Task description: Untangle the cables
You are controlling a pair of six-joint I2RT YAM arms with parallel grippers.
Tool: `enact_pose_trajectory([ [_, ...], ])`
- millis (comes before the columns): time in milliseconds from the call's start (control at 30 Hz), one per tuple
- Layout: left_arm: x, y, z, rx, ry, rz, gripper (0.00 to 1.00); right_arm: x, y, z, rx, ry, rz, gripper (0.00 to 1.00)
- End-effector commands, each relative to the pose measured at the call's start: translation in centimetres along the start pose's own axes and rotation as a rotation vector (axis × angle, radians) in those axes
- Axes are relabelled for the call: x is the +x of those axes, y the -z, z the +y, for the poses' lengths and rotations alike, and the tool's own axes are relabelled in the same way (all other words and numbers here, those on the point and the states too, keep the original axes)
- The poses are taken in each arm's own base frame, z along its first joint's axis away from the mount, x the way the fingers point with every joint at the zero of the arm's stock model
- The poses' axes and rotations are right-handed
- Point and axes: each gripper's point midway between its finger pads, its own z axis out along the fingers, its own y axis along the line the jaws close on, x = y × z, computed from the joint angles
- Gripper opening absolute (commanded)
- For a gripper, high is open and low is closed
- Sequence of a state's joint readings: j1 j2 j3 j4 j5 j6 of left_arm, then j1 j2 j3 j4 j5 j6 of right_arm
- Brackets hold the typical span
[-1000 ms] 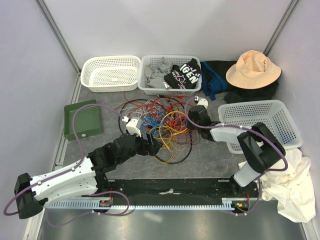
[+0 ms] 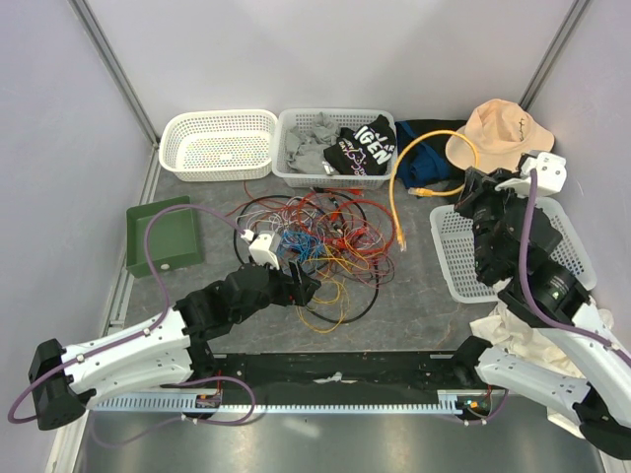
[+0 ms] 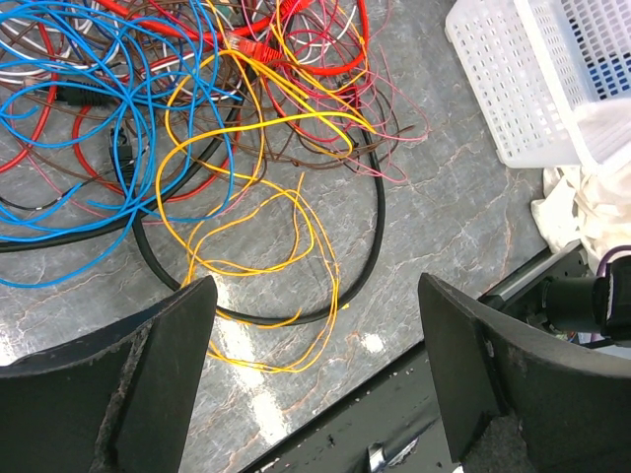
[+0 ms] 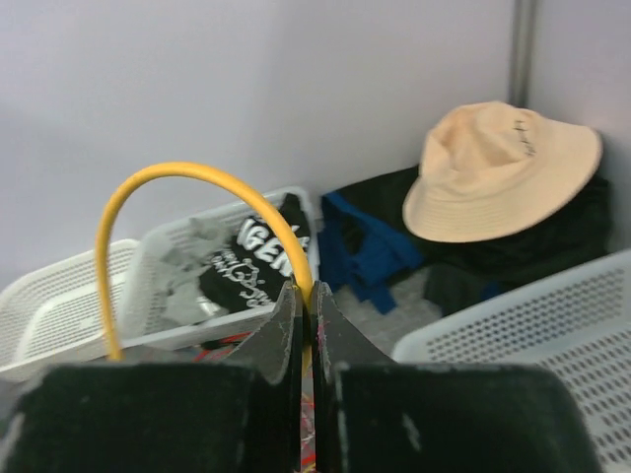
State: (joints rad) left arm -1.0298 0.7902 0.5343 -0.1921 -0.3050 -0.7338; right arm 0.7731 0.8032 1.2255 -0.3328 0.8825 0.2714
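Note:
The orange cable's ends [image 2: 401,241] are hanging free of the tangle, so my right gripper keeps going to the white basket [image 2: 457,254] near the hat and lets go inside it.
The cables [image 2: 315,232] lie in a loose tangle of red, blue, yellow, white and black wires in the middle of the table. My right gripper [image 2: 475,175] is raised at the right and shut on a thick orange cable [image 2: 394,192]. That cable arcs up and left, then hangs down to the tangle's right edge. In the right wrist view the jaws [image 4: 308,296] pinch the orange cable [image 4: 148,182]. My left gripper [image 2: 301,286] is open and empty over the tangle's near edge. The left wrist view shows thin yellow wire [image 3: 296,212] and a black cable [image 3: 380,227] between its fingers [image 3: 168,365].
A green tray [image 2: 166,236] sits at the left. An empty white basket [image 2: 219,143] and a basket of clothes [image 2: 335,148] stand at the back. Another white basket [image 2: 567,241] is at the right, with a tan hat [image 2: 498,133] on dark clothes behind it and white cloth [image 2: 513,325] in front.
My right arm has lifted up and back to the right, drawing the orange cable out of the tangle into a tall arc. The left arm has barely moved.

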Motion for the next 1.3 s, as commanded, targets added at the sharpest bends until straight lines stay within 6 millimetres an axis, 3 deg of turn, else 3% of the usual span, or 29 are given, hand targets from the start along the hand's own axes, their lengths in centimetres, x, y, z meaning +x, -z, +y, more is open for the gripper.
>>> enact_pose_trajectory([
  [0, -0.3, -0.2, -0.2, -0.007, 0.039, -0.017, 0.89, 1.0, -0.5, -4.9, 0.256, 0.087, -0.018, 0.00],
  [67, 0.0, -0.5, -0.2, -0.008, 0.050, -0.006, 0.89, 2.7, -1.0, -5.3, 0.241, 0.056, 0.020, 0.00],
  [133, 0.3, -0.6, -0.5, 0.003, 0.053, 0.010, 0.89, 4.2, -1.6, -6.9, 0.292, 0.000, 0.034, 0.00],
  [267, 0.9, -1.0, -0.8, 0.014, 0.049, 0.037, 0.89, 5.6, -3.0, -8.8, 0.351, -0.045, 0.054, 0.00],
  [367, 0.8, -1.4, -1.4, 0.034, 0.054, 0.034, 0.89, 7.4, -4.9, -11.5, 0.415, -0.090, 0.100, 0.00],
  [433, 0.8, -1.6, -2.0, 0.052, 0.057, 0.045, 0.89, 8.7, -5.6, -14.8, 0.484, -0.167, 0.128, 0.00],
  [633, 1.5, -1.8, -2.4, 0.079, 0.066, 0.069, 0.89, 10.1, -3.2, -19.2, 0.637, -0.188, 0.073, 0.00],
  [700, 1.9, -1.7, -2.3, 0.084, 0.063, 0.082, 0.88, 12.3, -1.4, -21.5, 0.705, -0.235, 0.058, 0.00],
  [900, 2.2, -1.4, -1.8, 0.074, 0.056, 0.089, 0.88, 16.3, 0.0, -24.4, 0.789, -0.267, 0.084, 0.00],
  [1067, 2.6, -1.2, -1.5, 0.069, 0.075, 0.096, 0.88, 19.1, 0.3, -25.1, 0.815, -0.370, 0.104, 0.00],
  [1100, 2.7, -1.2, -1.5, 0.072, 0.077, 0.101, 0.88, 19.4, 0.0, -24.7, 0.795, -0.378, 0.124, 0.04],
  [1133, 2.8, -1.2, -1.6, 0.074, 0.079, 0.103, 0.88, 19.3, -0.1, -24.7, 0.790, -0.347, 0.141, 0.32],
  [1200, 2.8, -1.2, -1.6, 0.078, 0.080, 0.107, 0.88, 17.9, -0.2, -24.5, 0.784, -0.326, 0.122, 0.58],
  [1233, 2.9, -1.2, -1.6, 0.076, 0.082, 0.109, 0.88, 17.3, -0.1, -24.4, 0.777, -0.316, 0.110, 0.76],
  [1267, 3.0, -1.2, -1.6, 0.075, 0.083, 0.111, 0.88, 16.4, -0.2, -23.9, 0.754, -0.306, 0.098, 0.83],
])
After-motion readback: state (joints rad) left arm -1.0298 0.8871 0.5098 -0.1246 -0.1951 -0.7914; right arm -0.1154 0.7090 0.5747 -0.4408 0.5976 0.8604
